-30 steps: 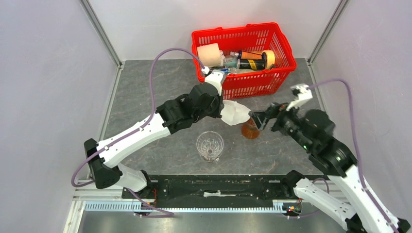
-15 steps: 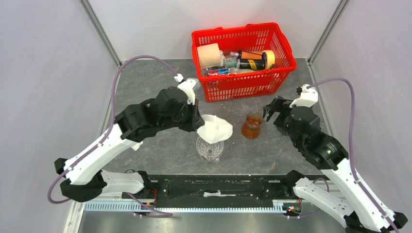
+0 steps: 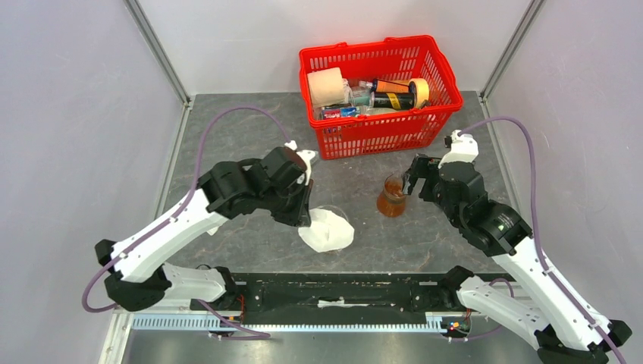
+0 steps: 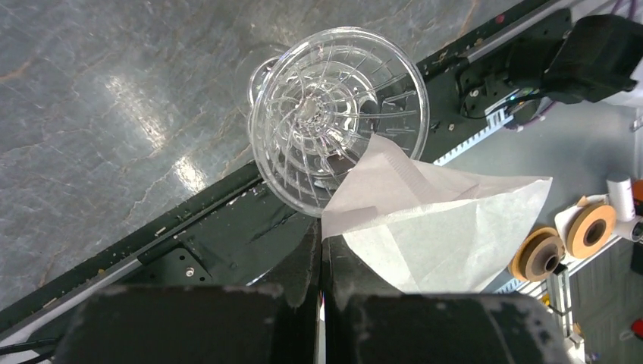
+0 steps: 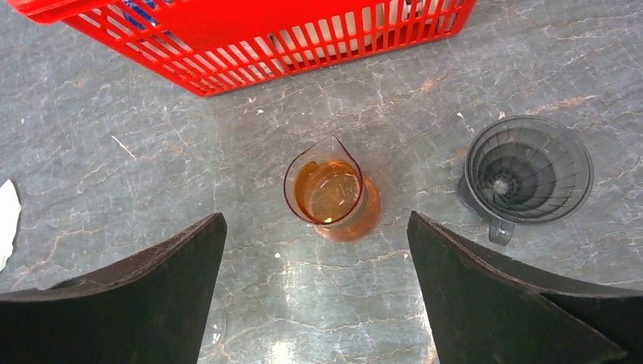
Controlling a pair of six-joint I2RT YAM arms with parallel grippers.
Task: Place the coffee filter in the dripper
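I can see that only a corner of the coffee filter [image 4: 373,157] lies over the dripper's rim, so next my left gripper lets go of the filter, closes, and presses it down into the cone [image 4: 315,114].
The clear cut-glass dripper [image 4: 334,114] stands on the grey table near its front edge. In the top view only a bit of its rim [image 3: 338,211] shows behind the filter. My left gripper [image 4: 321,246] is shut on the edge of the white paper coffee filter [image 4: 447,227]. One corner of the filter overlaps the dripper's rim in the left wrist view, and most of it hangs off the near side; in the top view [image 3: 327,232] it covers most of the dripper. My right gripper [image 5: 315,292] is open and empty, just short of the tumbler.
A tumbler of brown liquid [image 5: 330,189] stands ahead of my right gripper [image 3: 413,180], also in the top view [image 3: 391,200]. A dark smoky-grey cup [image 5: 528,171] sits to its right. A red basket [image 3: 436,72] of items stands at the back. The black arm rail [image 3: 341,292] runs along the near edge.
My left arm swung the filter from beside the basket toward the near edge, over the dripper and lower. My right gripper drew back from the tumbler.
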